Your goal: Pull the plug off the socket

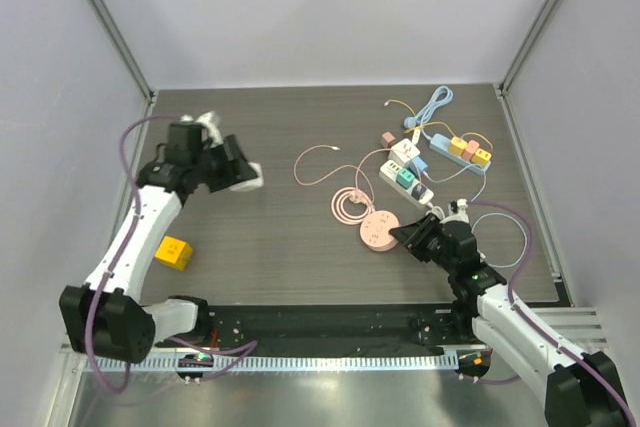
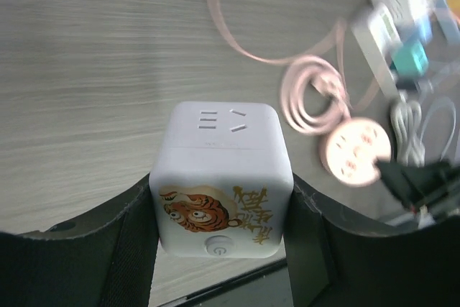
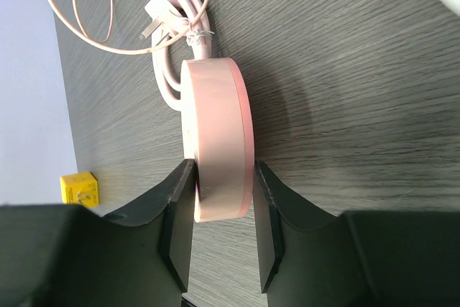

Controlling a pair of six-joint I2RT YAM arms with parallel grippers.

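The white cube socket's slots point(image 2: 223, 121) are empty, so my left gripper goes on toward the open space point(image 1: 192, 217) beside the yellow cube and lets the socket go there.
A white cube socket point(image 2: 223, 177) with a tiger picture and a power button is held off the table; my left gripper point(image 2: 221, 210) is shut on its two sides. The slots on its far face stand empty. At the left of the top view that gripper point(image 1: 245, 175) hangs above the dark table. A round pink socket point(image 3: 215, 127) sits flat between the fingers of my right gripper point(image 3: 221, 199), which is shut on its rim. Its pink cord, coiled and tied, ends in a loose plug point(image 3: 154, 19) on the table. The top view shows the pink socket point(image 1: 378, 231) next to my right gripper point(image 1: 408, 235).
A yellow cube point(image 1: 173, 252) lies near the left arm. At the back right are a white strip with teal plugs point(image 1: 405, 179), a blue strip with yellow and orange blocks point(image 1: 462, 150), a white adapter point(image 1: 404, 152), a blue coiled cable point(image 1: 435, 102) and a thin pink cable point(image 1: 320, 165).
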